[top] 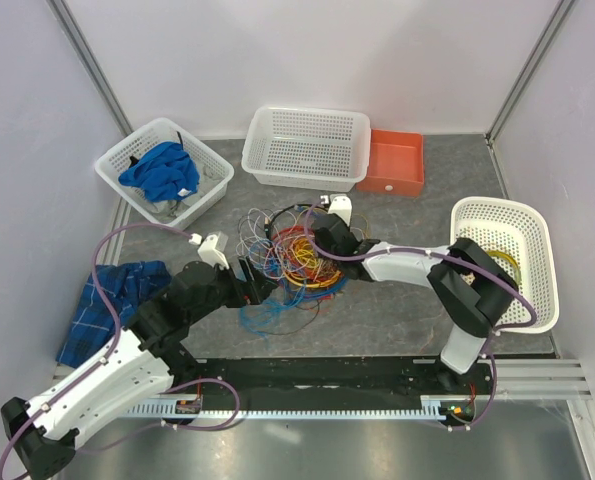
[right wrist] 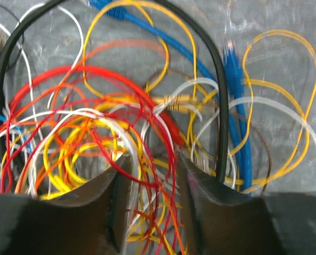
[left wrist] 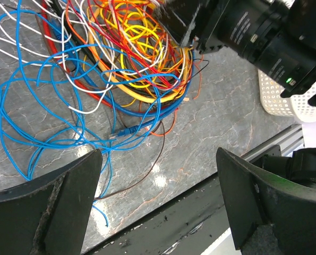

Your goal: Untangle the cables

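Thin pieces of white cable (left wrist: 98, 41) rest loosely on top of the red and yellow cable loops (left wrist: 143, 45). A white cable should come loose and leave the heap of cables behind when I pull.
The cables (top: 295, 262) lie in a tangled bunch of yellow, orange, red, blue, white and black loops on the grey table. My left gripper (top: 252, 285) is open and empty at the bunch's near left edge. In the left wrist view it (left wrist: 158, 154) hangs over bare table beside loose blue loops, with the cables (left wrist: 131, 48) further ahead. My right gripper (top: 312, 240) is pushed into the bunch from the right. In the right wrist view it (right wrist: 152, 159) is partly open, and red, orange and white strands of the cables (right wrist: 94, 122) run loosely between the fingers.
A white basket (top: 109, 172) with a blue cloth stands at the back left. A white basket (top: 307, 178) and an orange tray (top: 394, 162) stand at the back. A white basket (top: 545, 270) at the right holds a yellow cable. A blue plaid cloth (top: 112, 300) lies at the left.
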Controlling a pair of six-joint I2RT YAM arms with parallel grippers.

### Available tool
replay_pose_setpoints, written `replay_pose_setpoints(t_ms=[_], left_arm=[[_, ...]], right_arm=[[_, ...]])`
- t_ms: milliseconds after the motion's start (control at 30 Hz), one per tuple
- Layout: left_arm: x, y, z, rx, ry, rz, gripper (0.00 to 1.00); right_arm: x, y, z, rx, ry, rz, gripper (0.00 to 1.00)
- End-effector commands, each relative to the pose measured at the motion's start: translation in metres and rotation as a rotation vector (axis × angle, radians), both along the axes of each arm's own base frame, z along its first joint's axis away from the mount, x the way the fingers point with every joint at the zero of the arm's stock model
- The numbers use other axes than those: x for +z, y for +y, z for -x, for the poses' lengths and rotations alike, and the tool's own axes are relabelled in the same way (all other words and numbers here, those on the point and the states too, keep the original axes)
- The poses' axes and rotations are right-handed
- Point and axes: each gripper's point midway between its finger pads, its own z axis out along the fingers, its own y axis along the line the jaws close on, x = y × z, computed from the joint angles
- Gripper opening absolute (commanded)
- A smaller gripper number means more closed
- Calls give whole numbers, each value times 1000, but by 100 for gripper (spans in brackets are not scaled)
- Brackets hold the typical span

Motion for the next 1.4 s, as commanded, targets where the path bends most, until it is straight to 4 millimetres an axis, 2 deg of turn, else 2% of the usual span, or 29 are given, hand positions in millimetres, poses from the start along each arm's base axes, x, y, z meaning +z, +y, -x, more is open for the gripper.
replay_pose_setpoints(t_ms=[0,33,67,100,133,167,200,233,300,433,533,633,733,800,833,867,933,967,1067,1100,1367], left_arm=[[14,-3,1,-15,-27,35,95],[16,-2,0,-11,-32,33,95],[16,-3,0,-12,-32,31,95],[18,-2,0,-7,-35,34,94],[21,-1,-2,1,-41,35,94],[21,-1,-2,7,-40,38,94],[23,0,-4,16,-44,39,94],[26,0,-7,30,-55,41,94],[33,-2,-11,36,-73,49,94],[63,-6,-25,61,-148,84,95],[86,-13,-33,45,-222,119,95],[100,-27,-38,-1,-271,141,95],[104,-37,-44,-23,-292,153,94],[93,-46,-50,-37,-266,134,93],[94,-52,-52,-51,-269,148,93],[80,-58,-55,-62,-229,123,91],[79,-69,-59,-90,-229,142,88],[71,-78,-62,-111,-216,139,84],[66,-90,-67,-145,-211,146,82],[58,-95,-70,-155,-193,133,82],[56,-115,-88,-175,-212,124,80]], right_arm=[[33,4,8,15,-58,-104,42],[52,2,12,18,-79,-130,36],[61,-1,16,17,-91,-140,26],[71,0,22,30,-109,-148,21],[98,-4,28,37,-153,-183,19],[105,-8,33,39,-168,-185,13],[114,-8,39,51,-181,-194,13],[131,-13,46,60,-205,-210,13],[148,-16,53,75,-223,-217,8],[183,-27,71,98,-261,-250,3],[194,-34,81,116,-271,-273,0],[200,-42,90,126,-279,-287,0],[208,-50,99,135,-293,-317,0],[212,-53,103,142,-299,-334,0],[215,-55,105,142,-304,-342,0],[216,-56,107,148,-304,-346,0],[220,-56,111,159,-301,-359,0],[222,-54,114,176,-295,-370,0],[235,-51,122,215,-298,-418,0],[238,-52,124,223,-302,-430,0],[255,-45,140,290,-283,-500,0]])
